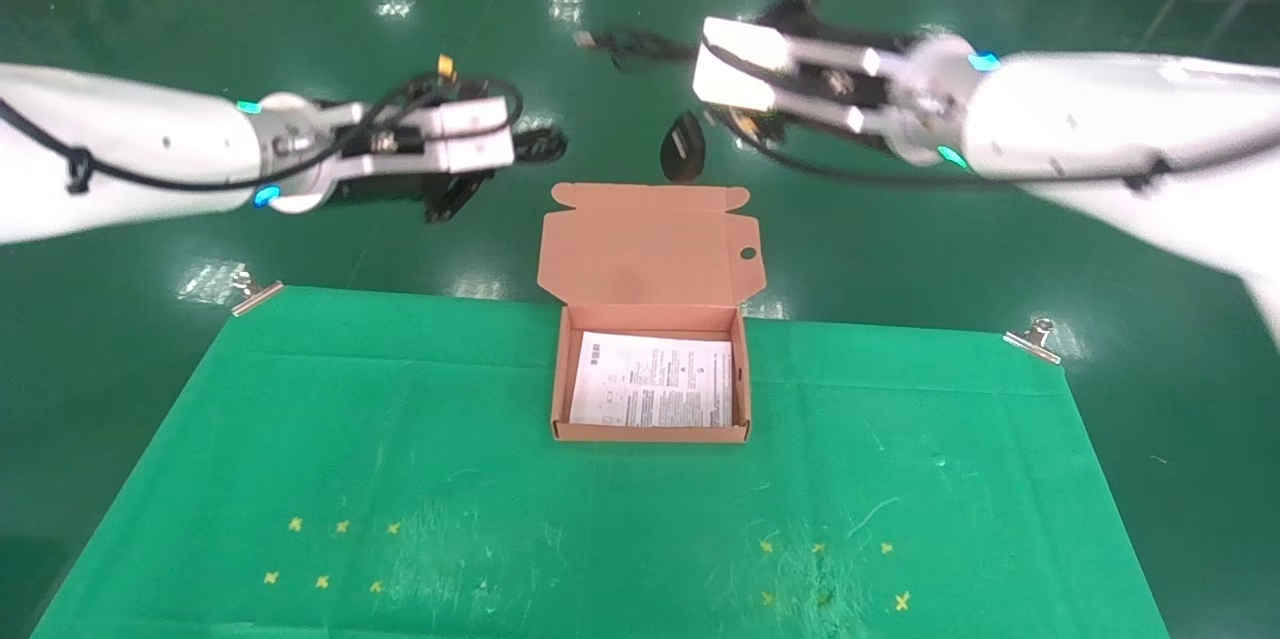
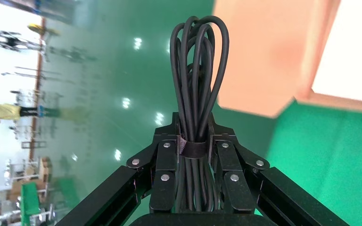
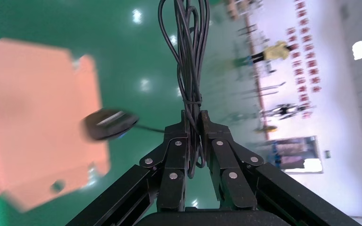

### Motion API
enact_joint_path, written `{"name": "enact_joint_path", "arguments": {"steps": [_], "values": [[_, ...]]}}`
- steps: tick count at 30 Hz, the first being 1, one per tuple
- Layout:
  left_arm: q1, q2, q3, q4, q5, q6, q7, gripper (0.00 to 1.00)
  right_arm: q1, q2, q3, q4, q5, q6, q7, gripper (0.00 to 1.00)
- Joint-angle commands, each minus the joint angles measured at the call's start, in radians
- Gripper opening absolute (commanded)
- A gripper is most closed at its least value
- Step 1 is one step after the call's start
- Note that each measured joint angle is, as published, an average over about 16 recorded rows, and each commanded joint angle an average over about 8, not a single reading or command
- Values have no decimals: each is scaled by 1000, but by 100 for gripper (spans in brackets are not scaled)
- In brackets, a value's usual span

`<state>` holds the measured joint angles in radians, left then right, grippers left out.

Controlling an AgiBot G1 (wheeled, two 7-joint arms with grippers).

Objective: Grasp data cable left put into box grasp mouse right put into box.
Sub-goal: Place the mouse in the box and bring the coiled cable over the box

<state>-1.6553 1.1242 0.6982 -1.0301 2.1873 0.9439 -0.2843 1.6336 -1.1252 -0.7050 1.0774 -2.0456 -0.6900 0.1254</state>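
The mouse and the data cable are both crowding the box's lid, so next my left gripper moves back until my right gripper lowers the mouse into the box.
My left gripper is shut on the data cable, a long black bundle, gripped at its tie. In the head view this gripper hangs above the floor, behind and left of the box. My right gripper is shut on the wound cord of the mouse. The black mouse dangles below that gripper, just behind the open lid. The salmon box stands open at the table's far edge, with a printed sheet inside.
The green cloth table is held by metal clips at its far corners. Small yellow marks dot its near part. Shiny green floor lies beyond the table. The cord's USB plug sticks out to the left.
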Motion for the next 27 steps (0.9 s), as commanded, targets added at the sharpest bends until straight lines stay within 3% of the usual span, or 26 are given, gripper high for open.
{"name": "enact_joint_path", "arguments": {"steps": [1,10,27], "values": [[-11,9,-5,-3,-3,-11,-2,0,33,-45,0,-59,22,32,-45,0],[-9,9,-8,-13,-1,-28,5,0,76,-98,-3,-127,66,58,-107,0],[33,-10,20,5,86,-10,-41,0,-5,-133,-21,-180,93,56,-97,0]]}}
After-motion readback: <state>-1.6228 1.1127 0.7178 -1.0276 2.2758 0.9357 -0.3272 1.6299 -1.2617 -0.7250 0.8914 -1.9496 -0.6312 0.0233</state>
